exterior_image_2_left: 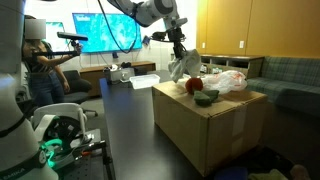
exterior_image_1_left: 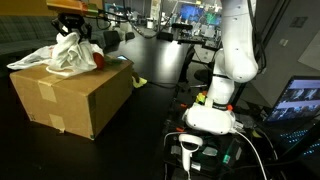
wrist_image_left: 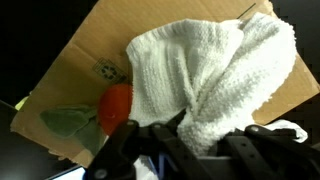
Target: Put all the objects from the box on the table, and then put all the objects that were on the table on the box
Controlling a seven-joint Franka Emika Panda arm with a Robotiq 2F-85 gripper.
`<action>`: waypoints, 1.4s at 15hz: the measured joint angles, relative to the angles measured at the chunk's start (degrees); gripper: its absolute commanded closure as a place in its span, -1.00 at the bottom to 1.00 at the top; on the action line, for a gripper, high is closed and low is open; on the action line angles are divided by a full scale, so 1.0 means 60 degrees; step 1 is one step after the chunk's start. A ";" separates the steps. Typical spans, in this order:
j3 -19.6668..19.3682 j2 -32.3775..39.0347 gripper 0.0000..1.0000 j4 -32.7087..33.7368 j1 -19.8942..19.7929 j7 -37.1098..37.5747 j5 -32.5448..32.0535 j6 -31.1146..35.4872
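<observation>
I go on above the box top [exterior_image_1_left: 88, 75] and let go there, since the white towel's lower folds [exterior_image_1_left: 70, 62] spread over the cardboard box beside the red round object.
A cardboard box [exterior_image_1_left: 70, 100] stands on the dark table; it shows in both exterior views [exterior_image_2_left: 215, 130] and in the wrist view [wrist_image_left: 85, 55]. My gripper [wrist_image_left: 185, 140] is shut on a white towel [wrist_image_left: 200, 75] and holds it bunched just above the box top [exterior_image_2_left: 183, 68], also seen in an exterior view [exterior_image_1_left: 68, 55]. A red round object [wrist_image_left: 115, 103] and a green object [wrist_image_left: 68, 122] lie on the box beside the towel [exterior_image_2_left: 195, 85]. A second white crumpled item [exterior_image_2_left: 232, 80] lies farther along the box top.
The robot base [exterior_image_1_left: 215, 112] stands beside the dark table [exterior_image_2_left: 125, 110] near the box. A person stands behind, in front of screens. A sofa [exterior_image_2_left: 285, 75] runs behind the box.
</observation>
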 measured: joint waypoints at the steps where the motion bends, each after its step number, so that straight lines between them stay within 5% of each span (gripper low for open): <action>1: -0.0079 0.0253 0.77 0.0260 -0.0003 0.0164 0.0158 -0.0068; 8: -0.0606 0.1429 0.72 0.1619 -0.0030 0.1254 0.0962 -0.0497; 9: -0.0659 0.1516 0.18 0.1744 -0.0035 0.1369 0.1022 -0.0544; 10: -0.0695 0.1585 0.17 0.1842 -0.0043 0.1457 0.1082 -0.0594; 18: -0.0792 0.1505 -0.97 0.2073 -0.0053 0.2066 0.1150 -0.0863; 21: -0.0766 0.1200 -1.00 0.1954 -0.0048 0.1977 0.1150 -0.1030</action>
